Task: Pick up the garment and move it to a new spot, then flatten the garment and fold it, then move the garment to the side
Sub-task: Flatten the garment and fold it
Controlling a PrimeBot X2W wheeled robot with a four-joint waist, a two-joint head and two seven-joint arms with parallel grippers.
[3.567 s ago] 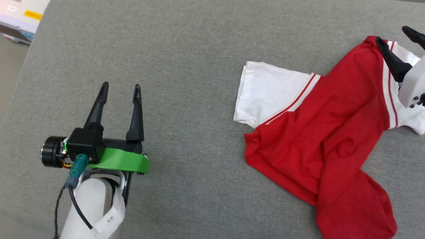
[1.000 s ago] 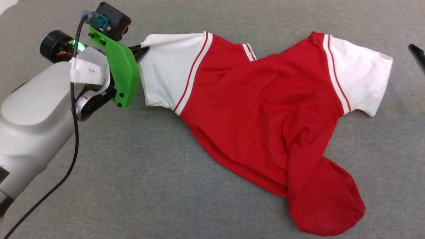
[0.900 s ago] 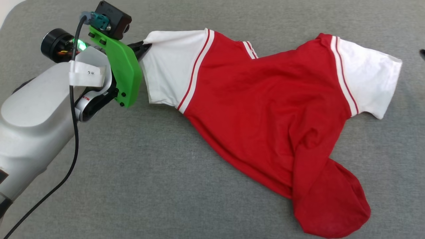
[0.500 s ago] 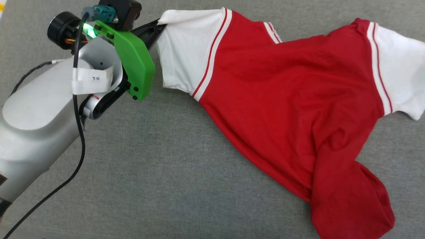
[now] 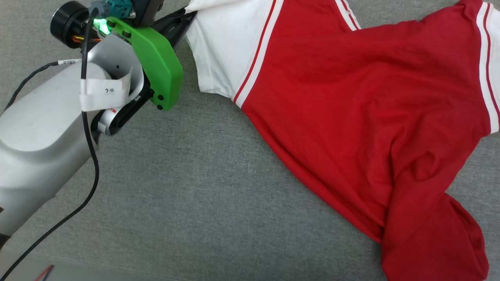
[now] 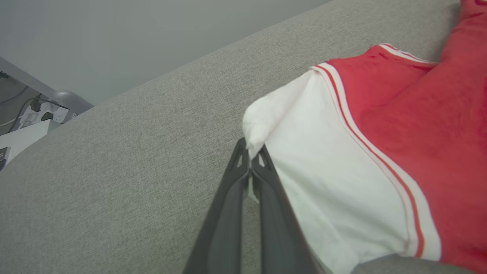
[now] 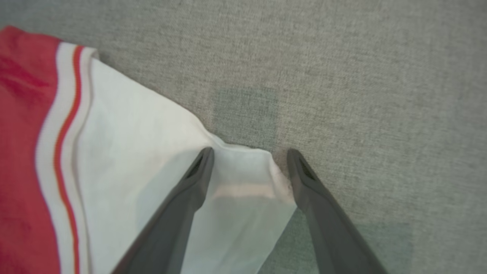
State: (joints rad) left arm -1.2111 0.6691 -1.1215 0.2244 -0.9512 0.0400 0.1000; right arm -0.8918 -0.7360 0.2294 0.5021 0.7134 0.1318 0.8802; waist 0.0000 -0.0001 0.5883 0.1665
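The red body bunches into a loose twist near the garment's hem. I expect the garment to untwist and spread smooth when I lift and lay it down.
The garment, a red T-shirt with white sleeves and striped trim, lies spread on the grey cushion, its lower hem bunched at the bottom right. My left gripper is at the top left, shut on the corner of one white sleeve. The left wrist view shows the gripper with its fingers pressed together on that sleeve corner of the garment. My right gripper is open, its two fingers straddling the corner of the garment's other white sleeve.
Grey woven upholstery runs under everything, with bare room at the lower left. The left arm's black cable hangs beside the forearm. Beyond the cushion's edge in the left wrist view are a grey wall and a power strip.
The left gripper, earlier open and apart from the garment, has stayed shut on the sleeve corner this last second. The head camera has shifted, so the garment shows larger and further right.
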